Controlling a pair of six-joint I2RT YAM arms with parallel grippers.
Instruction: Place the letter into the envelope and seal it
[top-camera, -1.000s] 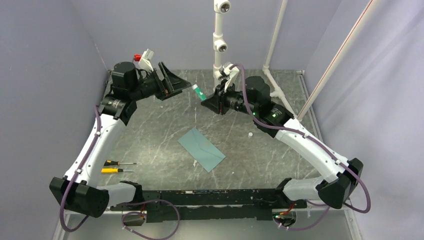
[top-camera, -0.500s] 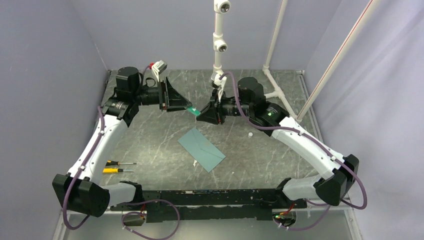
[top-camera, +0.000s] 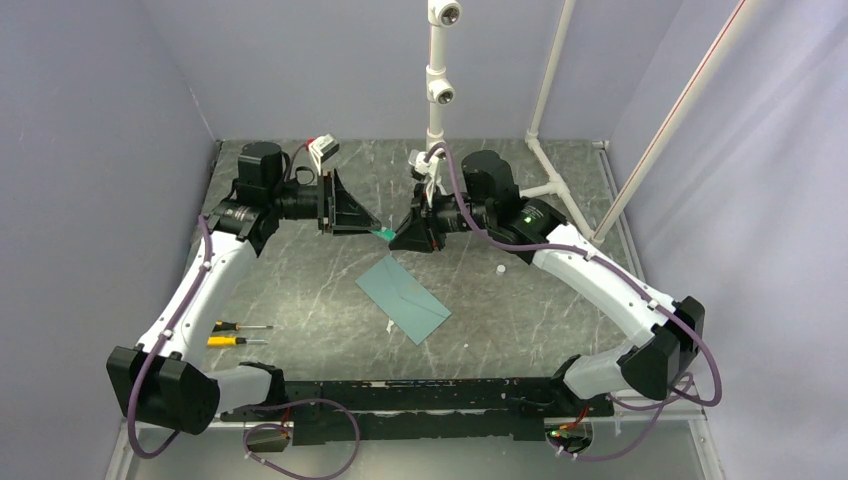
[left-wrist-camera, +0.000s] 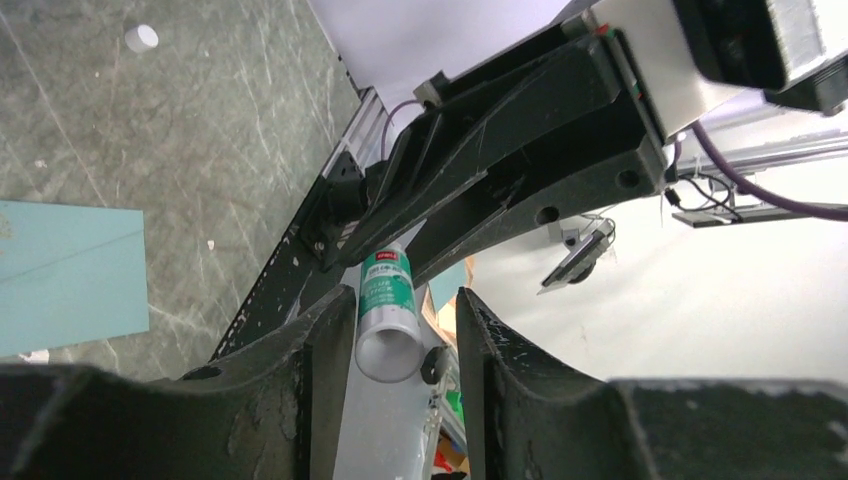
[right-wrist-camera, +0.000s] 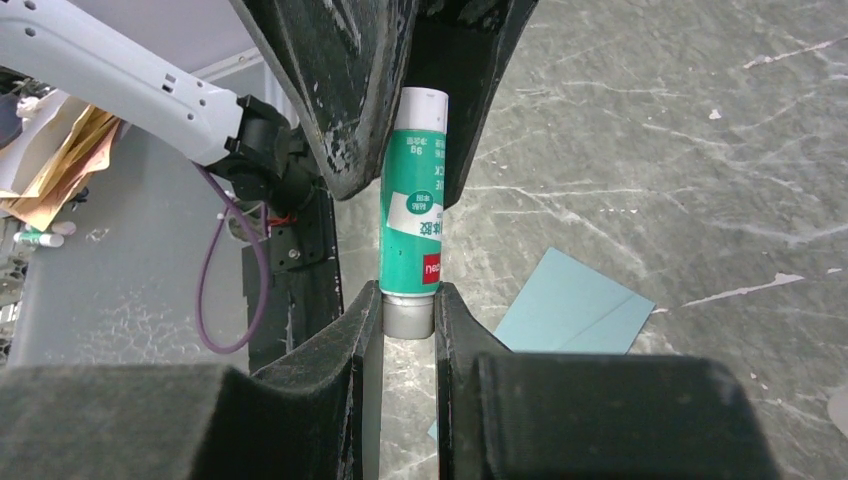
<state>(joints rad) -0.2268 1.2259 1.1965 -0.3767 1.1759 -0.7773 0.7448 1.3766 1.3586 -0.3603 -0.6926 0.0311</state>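
Observation:
The white cap goes on the glue stick's grey neck (right-wrist-camera: 408, 317), which my right gripper is holding, so my right gripper should leave the stick to my left gripper and get the cap (top-camera: 501, 269).
The teal-green envelope (top-camera: 403, 298) lies flat at the table's middle, flap side up; it also shows in the left wrist view (left-wrist-camera: 60, 275) and the right wrist view (right-wrist-camera: 575, 305). The letter is out of view. My right gripper (right-wrist-camera: 408, 310) is shut on the grey neck of a green and white glue stick (right-wrist-camera: 412, 200) and holds it in the air behind the envelope. My left gripper (left-wrist-camera: 395, 335) is open, with the stick's white end (left-wrist-camera: 385, 340) between its jaws, close to one finger (left-wrist-camera: 325, 350). From above, the two grippers meet tip to tip (top-camera: 385, 232).
A small white cap (top-camera: 499, 269) lies on the table right of the envelope. Two screwdrivers (top-camera: 236, 334) lie at the near left. A white paper scrap (top-camera: 389, 326) sits by the envelope's near edge. A white pole (top-camera: 436, 90) stands at the back.
Both arms have come together and lower over the table. The left gripper has closed in on the glue stick, whose white end now lies between its open jaws.

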